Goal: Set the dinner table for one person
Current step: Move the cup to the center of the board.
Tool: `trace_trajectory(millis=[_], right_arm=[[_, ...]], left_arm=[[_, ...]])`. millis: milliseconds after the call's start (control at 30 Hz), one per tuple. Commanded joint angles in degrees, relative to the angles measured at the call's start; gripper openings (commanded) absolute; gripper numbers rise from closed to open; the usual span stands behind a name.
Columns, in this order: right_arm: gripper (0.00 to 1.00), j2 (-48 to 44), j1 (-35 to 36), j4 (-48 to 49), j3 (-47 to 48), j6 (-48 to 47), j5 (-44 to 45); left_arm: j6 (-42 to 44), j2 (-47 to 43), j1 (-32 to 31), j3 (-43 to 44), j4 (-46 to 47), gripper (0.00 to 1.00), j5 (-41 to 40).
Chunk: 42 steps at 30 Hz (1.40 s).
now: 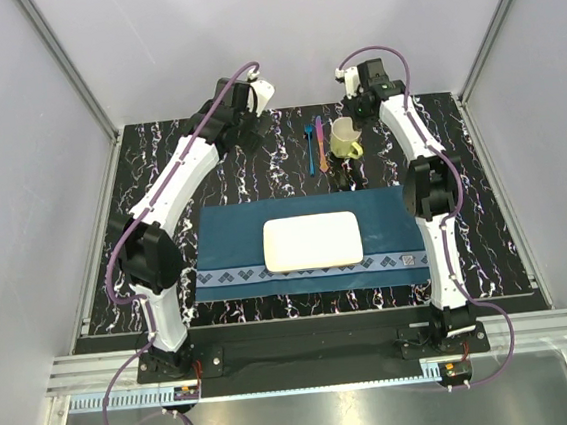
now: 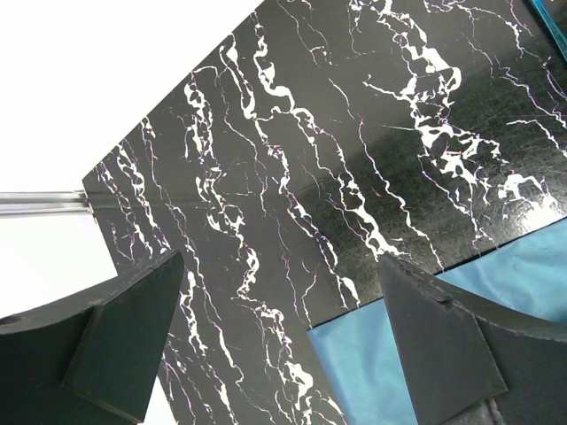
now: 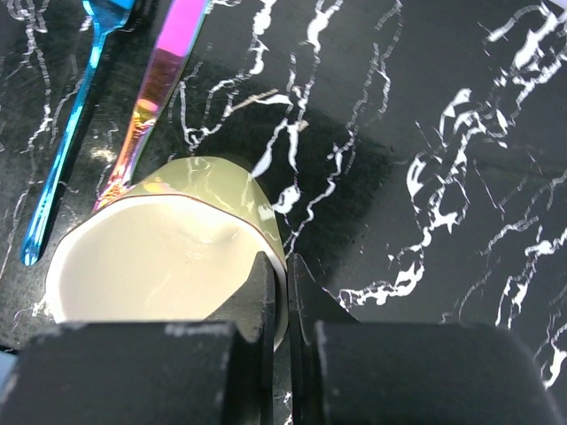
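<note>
The cup's opening [image 1: 344, 127] points up and the table [image 1: 441, 123] is clear away from the pink utensil, so my right gripper should keep bringing the cup there until it stands.
The dinner table [image 1: 157, 154] is black with white veins. A white rectangular plate [image 1: 311, 241] lies on a teal placemat [image 1: 231, 238]. My right gripper [image 1: 352, 118] is shut on the rim of a yellow-green cup [image 1: 345, 139] at the back right; in the right wrist view one finger is inside the cup [image 3: 168, 257], the other outside, and the gripper [image 3: 285, 266] pinches the wall. A blue fork [image 1: 309, 148] and an iridescent pink utensil [image 1: 319, 137] lie left of the cup. My left gripper [image 2: 283, 336] is open and empty above the table [image 2: 310, 133].
The blue fork [image 3: 71, 133] and pink utensil [image 3: 159, 80] lie close against the cup's left side. The placemat's corner [image 2: 381, 354] shows under my left gripper. Metal frame posts and white walls stand round the table's back and sides.
</note>
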Motion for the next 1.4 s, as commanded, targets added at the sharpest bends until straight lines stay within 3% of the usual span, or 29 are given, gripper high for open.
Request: trace_trajectory(millis=[0,300,1367], right_arm=[[0.00,-2.96,-1.56,-0.71,-2.34,0.39,7.12],[0.00,-3.76,-5.34,-5.80,-0.67,0.13,7.83],[0.00,-6.13,-21.51,-5.98,-6.74,-2.77,11.52]], left_arm=[[0.34,-1.47,-0.28,1.48,2.74,0.99,-1.15],[1.75,-3.23,-0.20,-1.60,3.36,0.99,-1.85],[4.48,-6.04,-0.28,-4.50,3.62,0.99,-1.76]])
